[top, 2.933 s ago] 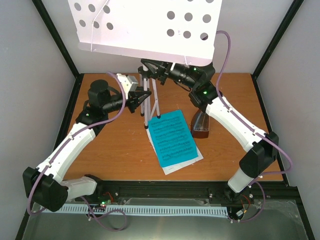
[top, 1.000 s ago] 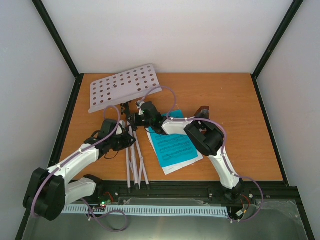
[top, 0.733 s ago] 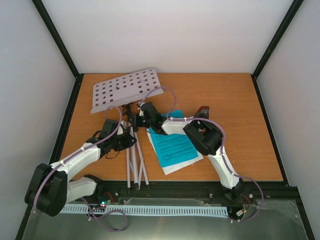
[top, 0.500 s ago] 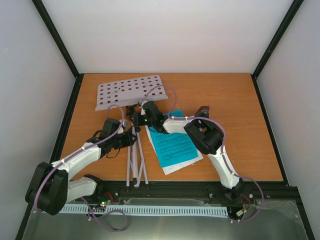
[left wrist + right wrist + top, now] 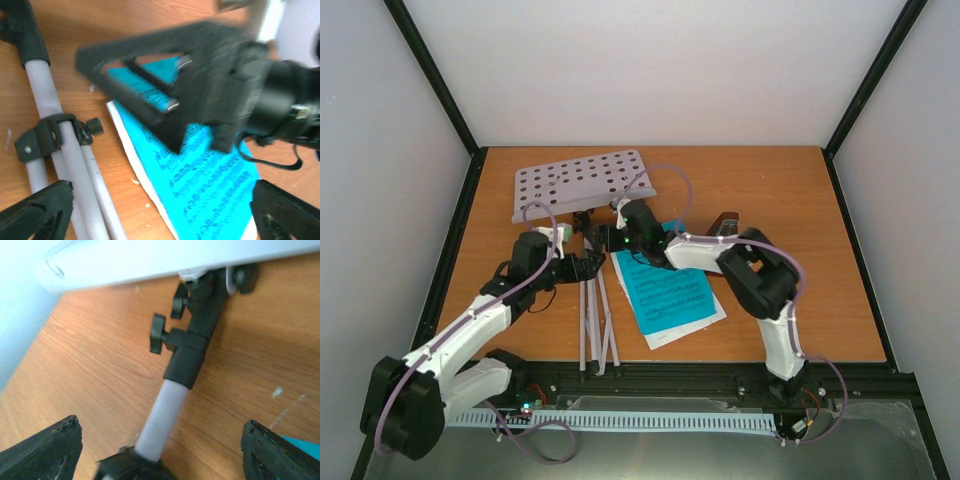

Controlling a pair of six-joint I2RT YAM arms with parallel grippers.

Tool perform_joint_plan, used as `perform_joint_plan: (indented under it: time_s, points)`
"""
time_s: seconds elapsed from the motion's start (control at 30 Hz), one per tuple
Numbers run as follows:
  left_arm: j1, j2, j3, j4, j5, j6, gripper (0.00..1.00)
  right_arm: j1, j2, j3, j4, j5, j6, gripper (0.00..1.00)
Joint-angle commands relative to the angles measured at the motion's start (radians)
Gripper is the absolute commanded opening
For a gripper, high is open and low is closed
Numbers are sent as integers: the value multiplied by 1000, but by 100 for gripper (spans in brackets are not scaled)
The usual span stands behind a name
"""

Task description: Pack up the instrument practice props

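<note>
My right gripper should move off the pole while my left gripper pushes the outer leg (image 5: 583, 315) inward, since the music stand's legs spread apart at their near ends.
The white music stand lies flat on the table, its hole-punched desk (image 5: 578, 183) at the back left and its folded legs (image 5: 592, 325) pointing toward the near edge. My left gripper (image 5: 588, 262) hangs open beside the legs, its fingers (image 5: 35, 215) wide apart over the white poles (image 5: 50, 100) and the sheets. My right gripper (image 5: 618, 212) is open too, fingertips (image 5: 45, 450) either side of the stand's pole (image 5: 165, 415) without touching it. The blue sheet (image 5: 665, 292) lies on the white sheet (image 5: 708, 316). The brown metronome (image 5: 723, 222) is partly hidden behind the right arm.
Black frame posts and white walls enclose the wooden table (image 5: 820, 250). A black rail (image 5: 660, 375) runs along the near edge by the arm bases. The right arm's purple cable (image 5: 665, 180) loops over the stand's desk.
The stand's desk has come down from a tilt to lie flat. Both grippers have opened and let go of the stand, and the left arm has drawn back a little.
</note>
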Motion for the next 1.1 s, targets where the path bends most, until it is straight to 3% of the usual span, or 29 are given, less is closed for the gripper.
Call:
perform_joint_plan:
  time_s: [0.0,0.17,0.37,0.7,0.97,1.07]
  points:
    - [7,-79,-2,-111,89,-36,99,-9,-198,-69,-88,17,-39,95]
    - [7,-189,-119,-144,134,-124,100,24,-338,-193,-256,28,43,97]
    - [7,-169,-216,-115,178,-155,99,98,-434,-388,-215,50,184,97]
    - [4,-31,-254,15,242,-133,99,161,-430,-378,-230,61,208,97]
    - [-28,51,-242,123,264,-139,71,160,-489,-383,-286,155,170,97]
    - [-32,112,-239,210,298,-145,65,161,-523,-398,-289,190,165,97]
